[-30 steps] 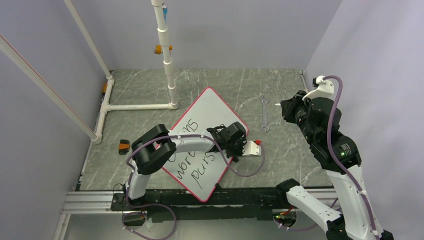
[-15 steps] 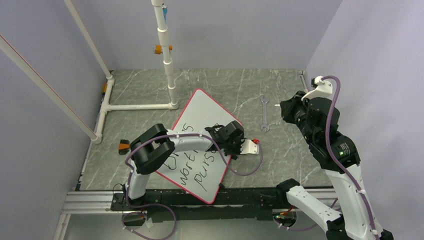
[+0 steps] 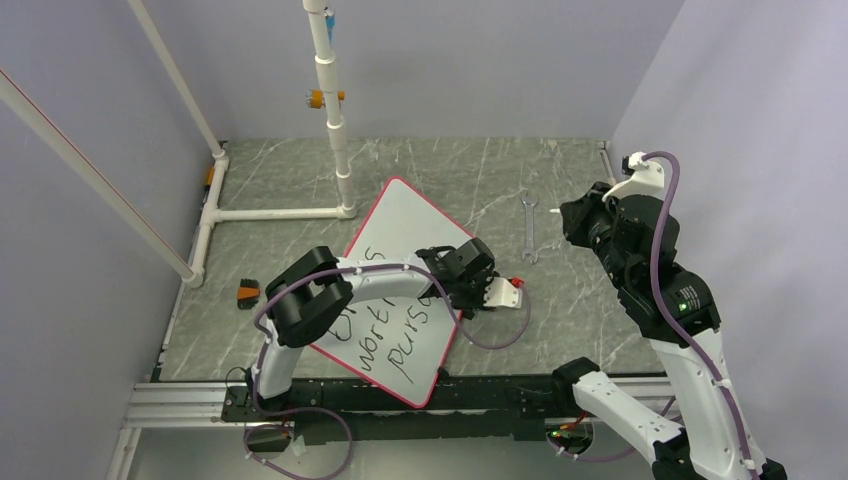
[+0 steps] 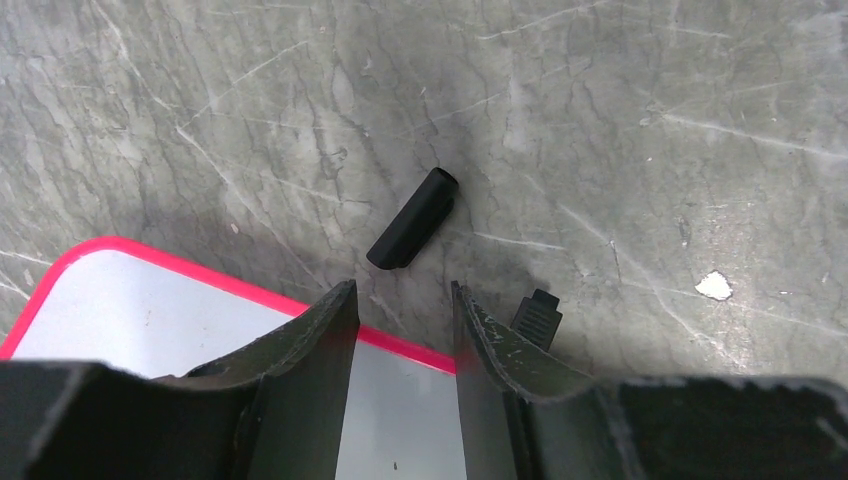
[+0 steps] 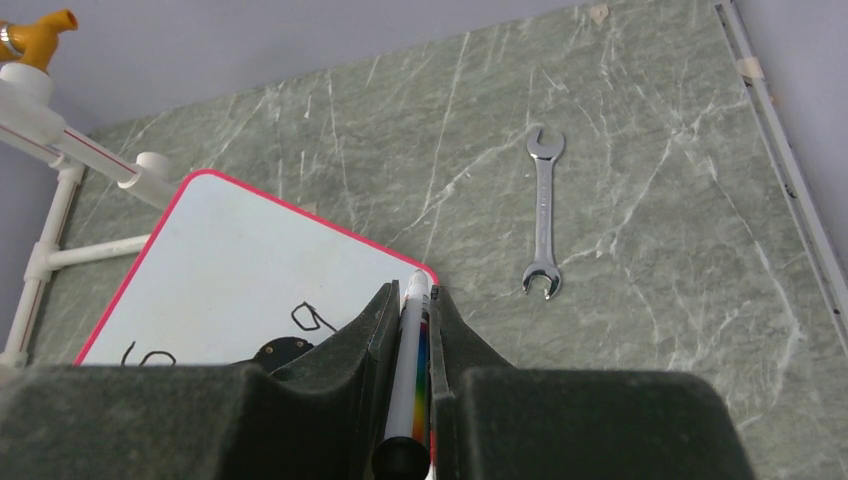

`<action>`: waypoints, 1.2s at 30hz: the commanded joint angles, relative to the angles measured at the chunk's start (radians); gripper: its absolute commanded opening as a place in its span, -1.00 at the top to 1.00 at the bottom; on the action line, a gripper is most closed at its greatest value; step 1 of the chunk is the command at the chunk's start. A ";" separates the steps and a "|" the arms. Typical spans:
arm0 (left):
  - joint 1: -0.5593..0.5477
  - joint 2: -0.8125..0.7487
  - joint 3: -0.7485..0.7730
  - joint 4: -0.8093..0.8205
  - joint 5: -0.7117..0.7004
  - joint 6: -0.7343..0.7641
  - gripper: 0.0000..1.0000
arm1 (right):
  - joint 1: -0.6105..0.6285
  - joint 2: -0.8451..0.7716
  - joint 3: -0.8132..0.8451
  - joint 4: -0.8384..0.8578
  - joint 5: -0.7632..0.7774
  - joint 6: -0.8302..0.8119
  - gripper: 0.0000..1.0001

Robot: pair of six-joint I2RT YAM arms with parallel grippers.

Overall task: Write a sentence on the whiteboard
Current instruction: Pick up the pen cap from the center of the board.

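The left gripper's fingers are above the red rim (image 4: 405, 348) and fall short of the black cap (image 4: 412, 220), so the robot should move outward and take hold of the cap before it caps the marker.
The whiteboard (image 3: 405, 225), white with a thin red rim, lies tilted on the marble table. The black sentence (image 3: 390, 340) runs over its near half, partly hidden under my left arm. My left gripper (image 3: 503, 293) hovers at the board's right edge. In the left wrist view, that gripper (image 4: 403, 300) is open over the red rim (image 4: 180, 268) with nothing between its fingers. A short black cap (image 4: 412, 232) lies on the table just beyond. My right gripper (image 3: 565, 215) is raised to the right, shut on a white marker (image 5: 411, 360) with a rainbow stripe.
A steel wrench (image 3: 528, 228) lies right of the board. A white pipe frame (image 3: 280, 213) stands at the back left. A small orange and black object (image 3: 246, 293) sits at the left. A small ribbed black piece (image 4: 537, 318) lies by my left gripper's right finger.
The whiteboard has slid and turned a little to the left. My left gripper has opened and shifted slightly right. The right arm has stayed still.
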 commanded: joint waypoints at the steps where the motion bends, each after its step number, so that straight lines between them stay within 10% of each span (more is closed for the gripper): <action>1: -0.012 0.029 0.054 -0.041 -0.010 0.053 0.11 | -0.001 -0.007 0.032 0.011 0.012 -0.021 1.00; 21: -0.036 0.168 0.225 -0.153 0.021 0.146 0.11 | -0.001 -0.010 0.048 -0.004 0.020 -0.037 1.00; 36: -0.045 0.230 0.281 -0.260 0.110 0.163 0.90 | -0.002 -0.003 0.050 -0.009 0.019 -0.041 1.00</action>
